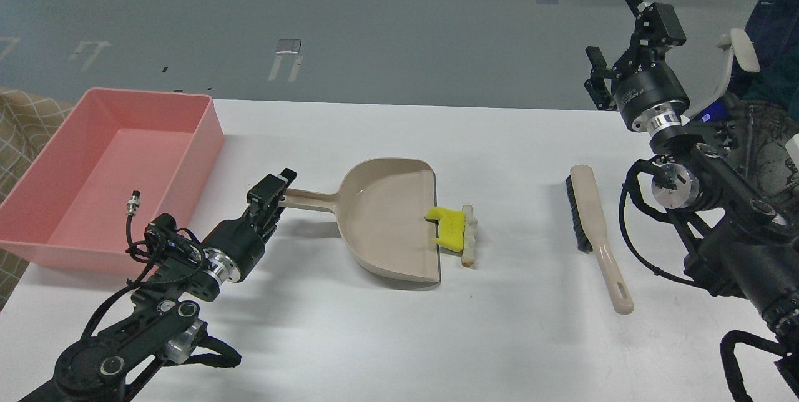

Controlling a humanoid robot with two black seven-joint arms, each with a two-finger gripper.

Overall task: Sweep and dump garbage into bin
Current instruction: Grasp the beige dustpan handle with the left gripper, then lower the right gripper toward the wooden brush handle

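Note:
I expect the swept garbage to stay inside the beige dustpan [393, 218] when I lift and carry it, because the dustpan has a raised curved back side [349, 190].
The garbage lies at the right lip of the beige dustpan [384, 218]. The yellow chunk [450, 229] sits partly on the lip, and the white slice [469, 236] rests against its right side on the table. The pink bin [215, 124] stands at the far left and holds nothing that I can see. My left gripper [276, 197] is open, with its jaws at the tip of the dustpan's handle [309, 201]. My right gripper [618, 40] is open and empty, raised above the table's far right.
A beige brush [592, 221] with black bristles lies on the white table [512, 339], right of the garbage and below my right gripper. A person's clothing and a white chair part show at the far right edge.

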